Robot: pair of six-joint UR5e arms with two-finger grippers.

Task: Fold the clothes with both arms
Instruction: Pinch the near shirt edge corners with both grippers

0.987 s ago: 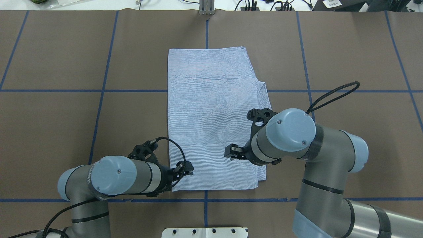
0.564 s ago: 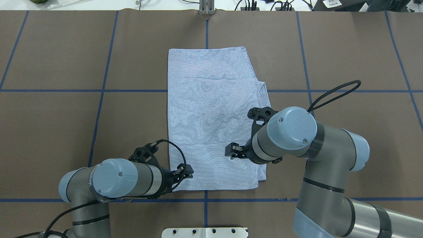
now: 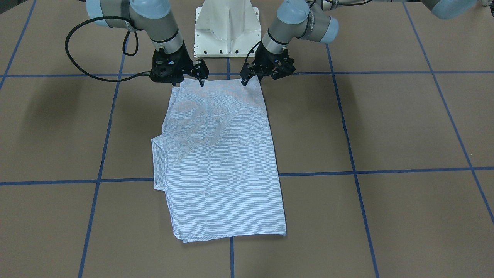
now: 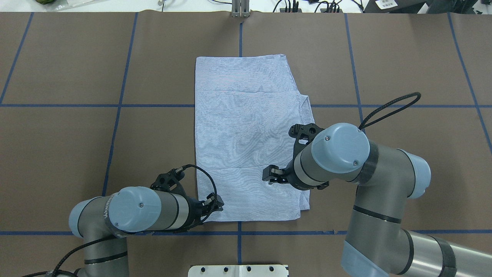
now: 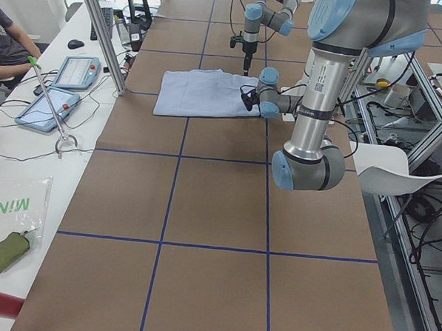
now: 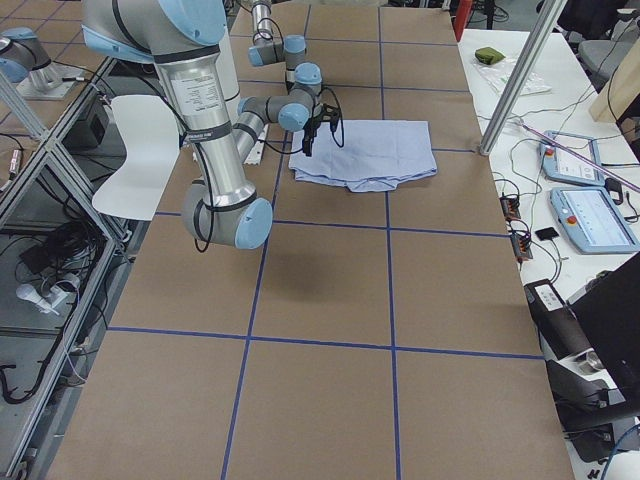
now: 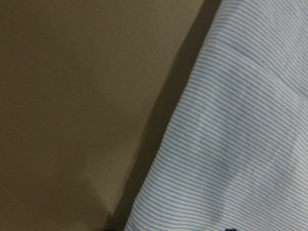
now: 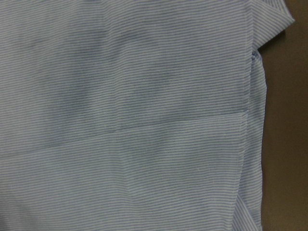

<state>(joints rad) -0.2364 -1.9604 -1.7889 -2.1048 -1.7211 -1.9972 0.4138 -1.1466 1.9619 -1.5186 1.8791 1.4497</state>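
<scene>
My gripper will slide the whole shirt (image 3: 222,162) along, its flap still folded, when I pull the shirt's hem, since the folded flap (image 3: 159,163) lies under the shirt's side.
The clothes are one light blue striped shirt (image 4: 246,138), folded into a long rectangle and lying flat in the middle of the table (image 4: 77,154). The same shirt (image 3: 220,162) shows in the front-facing view. My left gripper (image 4: 215,203) is low over the shirt's near left corner, open, one fingertip (image 3: 244,82) at the hem. My right gripper (image 4: 270,175) hovers open above the shirt's near right part, nothing between its fingers, and shows again (image 3: 191,81) over the hem. The left wrist view shows the shirt's edge (image 7: 231,134) close up. The right wrist view shows cloth (image 8: 134,115) and a strip of bare table.
The brown table carries blue tape lines (image 4: 238,232). The white pedestal base (image 3: 227,27) stands just behind the shirt's near hem. In the side views a side bench holds tablets (image 5: 58,90), cables and a person's arm (image 5: 9,43). A metal post (image 4: 240,7) stands at the far edge.
My left gripper has slid a little toward the robot, nearer the shirt's near left corner. The right arm has shifted only slightly. The shirt has not moved.
</scene>
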